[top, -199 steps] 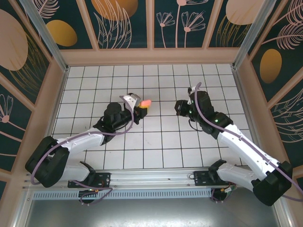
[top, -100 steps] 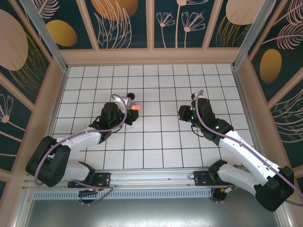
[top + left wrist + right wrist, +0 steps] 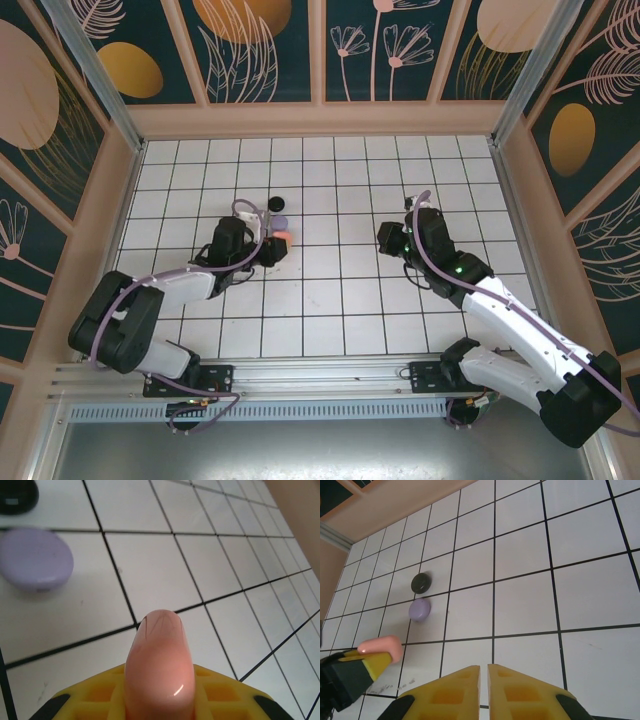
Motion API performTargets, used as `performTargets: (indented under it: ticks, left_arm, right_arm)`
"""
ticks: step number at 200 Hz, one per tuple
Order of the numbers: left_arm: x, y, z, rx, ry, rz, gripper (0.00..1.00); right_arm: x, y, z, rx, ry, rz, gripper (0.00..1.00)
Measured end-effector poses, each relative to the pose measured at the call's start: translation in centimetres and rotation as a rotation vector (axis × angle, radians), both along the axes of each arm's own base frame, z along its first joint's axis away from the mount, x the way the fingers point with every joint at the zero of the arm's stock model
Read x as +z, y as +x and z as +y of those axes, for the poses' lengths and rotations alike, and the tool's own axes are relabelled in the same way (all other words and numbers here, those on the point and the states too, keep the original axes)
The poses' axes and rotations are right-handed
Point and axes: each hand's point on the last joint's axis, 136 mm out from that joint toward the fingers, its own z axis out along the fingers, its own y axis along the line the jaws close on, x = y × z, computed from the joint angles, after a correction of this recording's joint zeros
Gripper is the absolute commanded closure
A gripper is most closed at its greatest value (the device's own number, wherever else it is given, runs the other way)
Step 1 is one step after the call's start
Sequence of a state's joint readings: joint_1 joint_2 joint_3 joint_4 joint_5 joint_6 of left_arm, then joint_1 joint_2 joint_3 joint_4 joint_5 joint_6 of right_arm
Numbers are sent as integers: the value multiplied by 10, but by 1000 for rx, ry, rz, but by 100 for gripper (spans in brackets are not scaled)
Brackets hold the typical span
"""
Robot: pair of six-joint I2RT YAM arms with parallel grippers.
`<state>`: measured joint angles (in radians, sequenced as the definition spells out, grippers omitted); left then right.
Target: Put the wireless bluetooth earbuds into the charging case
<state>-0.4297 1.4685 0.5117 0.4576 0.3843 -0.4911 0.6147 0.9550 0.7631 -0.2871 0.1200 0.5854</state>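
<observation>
The closed pink case [image 3: 382, 646] hangs low over open tiles, clear of the lilac case, so my left gripper should keep lowering it until it touches the tiles [image 3: 389, 674], then let go.
My left gripper [image 3: 277, 244] is low over the tiles, left of centre, shut on a closed salmon-pink charging case [image 3: 284, 238]. The case's rounded end sticks out past the yellow fingers [image 3: 215, 690]. Seen from the right wrist, the same pink case [image 3: 381, 647] pokes out of the left gripper [image 3: 367, 662]. Just beyond it, a closed lilac case [image 3: 35, 560] and a black case [image 3: 15, 497] lie on the tiles. My right gripper [image 3: 483, 672] hovers right of centre, open just a crack, with nothing between its fingers. The wireless bluetooth earbuds are out of view.
The white tiled floor [image 3: 330, 300] has dark teal walls with pale floral drawings and tan frames at the back and on both sides. The lilac case [image 3: 281, 221] and black case [image 3: 276, 205] sit close behind my left gripper. My right gripper [image 3: 386, 238] is about two tiles to the right.
My left arm drew back toward the left and came down with the pink case. The lilac and black cases came into sight behind it. My right arm shifted slightly right, then stayed still.
</observation>
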Motion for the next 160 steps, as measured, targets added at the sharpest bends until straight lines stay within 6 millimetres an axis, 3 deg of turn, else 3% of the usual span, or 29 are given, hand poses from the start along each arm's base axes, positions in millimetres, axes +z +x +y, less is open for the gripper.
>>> performTargets:
  ticks: [46,68,131,160]
  left_arm:
    - [-40,-6,10,21,33,107,100]
    - [-54,-7,13,29,43,146,94]
    - [-52,1,17,51,41,148,41]
    - [-46,9,30,105,60,150,26]
  right_arm:
    - [14,4,0,-10,6,-27,85]
    - [26,6,1,-10,13,-51,84]
    - [30,9,0,-9,-12,-58,73]
    - [39,11,-1,-12,-8,-72,69]
